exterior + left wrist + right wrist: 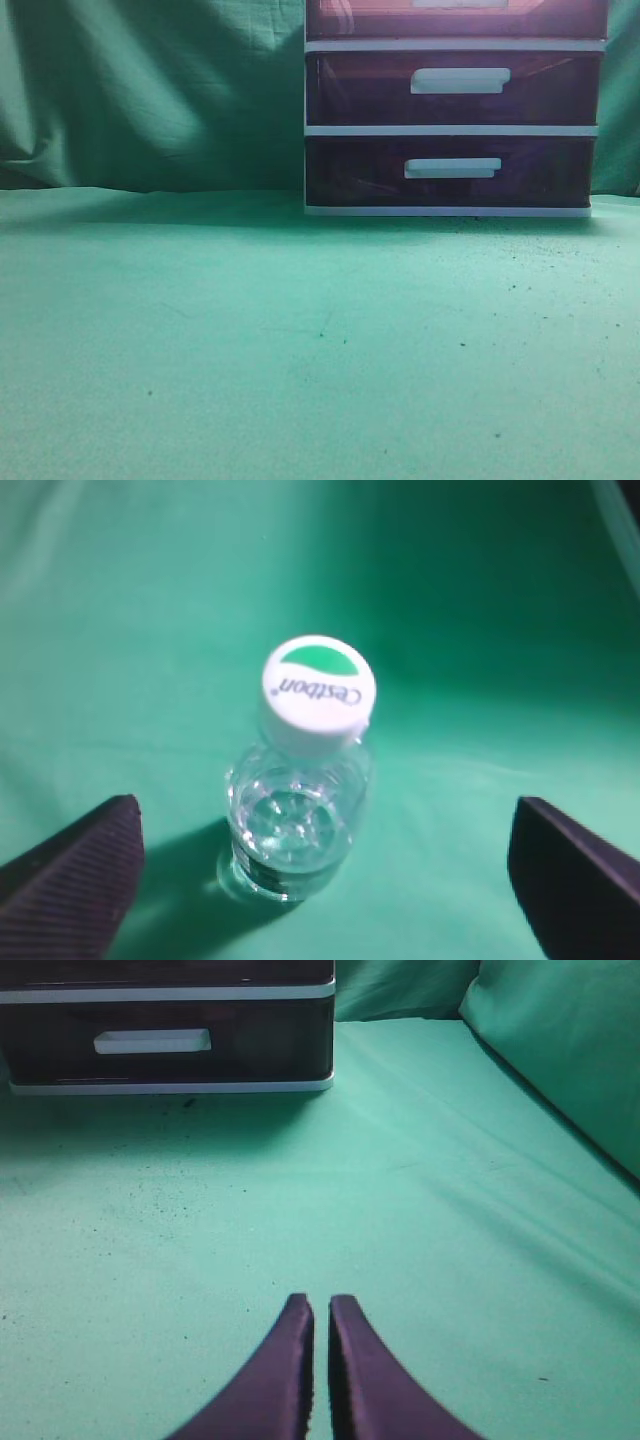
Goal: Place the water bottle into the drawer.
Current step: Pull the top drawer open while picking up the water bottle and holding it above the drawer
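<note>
I expect the bottle (298, 775) to end up lying on its side when I put it inside, because the drawers (452, 90) look shallow for a bottle standing up.
A clear water bottle (300, 810) with a white and green cap (318, 692) stands upright on the green cloth. It shows only in the left wrist view. My left gripper (325, 815) is open, its two dark fingers wide apart on either side of the bottle and not touching it. The drawer (455, 20), the uppermost of three, is cut off by the top edge of the exterior view. My right gripper (318, 1305) is shut and empty, low over the cloth, well in front of the drawer unit (170, 1080). Neither gripper shows in the exterior view.
The white-framed unit (450, 128) stands at the back right of the table with two lower dark drawers (455, 90), each with a white bar handle. Green cloth (300, 330) covers the table and hangs behind as a backdrop (150, 90).
</note>
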Robot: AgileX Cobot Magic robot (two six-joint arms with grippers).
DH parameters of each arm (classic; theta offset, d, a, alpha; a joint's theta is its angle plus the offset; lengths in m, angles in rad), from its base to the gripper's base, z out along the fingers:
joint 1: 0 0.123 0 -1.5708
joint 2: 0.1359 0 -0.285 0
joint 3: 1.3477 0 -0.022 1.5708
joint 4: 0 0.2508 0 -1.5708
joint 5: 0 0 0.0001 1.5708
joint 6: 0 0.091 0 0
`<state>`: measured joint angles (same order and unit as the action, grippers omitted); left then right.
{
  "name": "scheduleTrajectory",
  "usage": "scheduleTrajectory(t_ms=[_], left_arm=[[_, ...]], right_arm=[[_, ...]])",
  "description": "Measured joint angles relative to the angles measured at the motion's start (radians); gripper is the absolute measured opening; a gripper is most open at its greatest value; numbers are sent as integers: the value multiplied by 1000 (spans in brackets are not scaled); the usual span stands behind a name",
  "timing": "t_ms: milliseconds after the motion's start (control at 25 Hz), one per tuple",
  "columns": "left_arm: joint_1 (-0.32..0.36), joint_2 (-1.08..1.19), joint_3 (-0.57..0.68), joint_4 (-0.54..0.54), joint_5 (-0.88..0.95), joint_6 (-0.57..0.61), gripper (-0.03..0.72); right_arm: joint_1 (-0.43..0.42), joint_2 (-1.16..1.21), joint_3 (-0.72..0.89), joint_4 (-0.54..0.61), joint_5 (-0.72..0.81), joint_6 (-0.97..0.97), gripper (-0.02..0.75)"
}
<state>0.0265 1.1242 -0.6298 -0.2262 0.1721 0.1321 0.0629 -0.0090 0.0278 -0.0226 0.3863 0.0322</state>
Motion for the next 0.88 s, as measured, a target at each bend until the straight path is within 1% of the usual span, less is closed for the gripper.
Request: scheduleTrajectory(t_ms=[440, 680, 760, 800, 840, 880], left_arm=[[0, 295, -136, 0, -33, -1, 640], [0, 369, -150, 19, -62, -3, 398], [0, 375, -154, 26, -68, -3, 328], [0, 375, -154, 26, -68, -3, 302], [0, 375, -154, 26, -68, -3, 313], [0, 375, -154, 26, -69, -3, 272]], right_arm=[[0, 0, 0, 0, 0, 0, 0], [0, 0, 0, 0, 0, 0, 0], [0, 0, 0, 0, 0, 0, 0], [0, 0, 0, 0, 0, 0, 0], [0, 0, 0, 0, 0, 0, 0], [0, 0, 0, 0, 0, 0, 0]])
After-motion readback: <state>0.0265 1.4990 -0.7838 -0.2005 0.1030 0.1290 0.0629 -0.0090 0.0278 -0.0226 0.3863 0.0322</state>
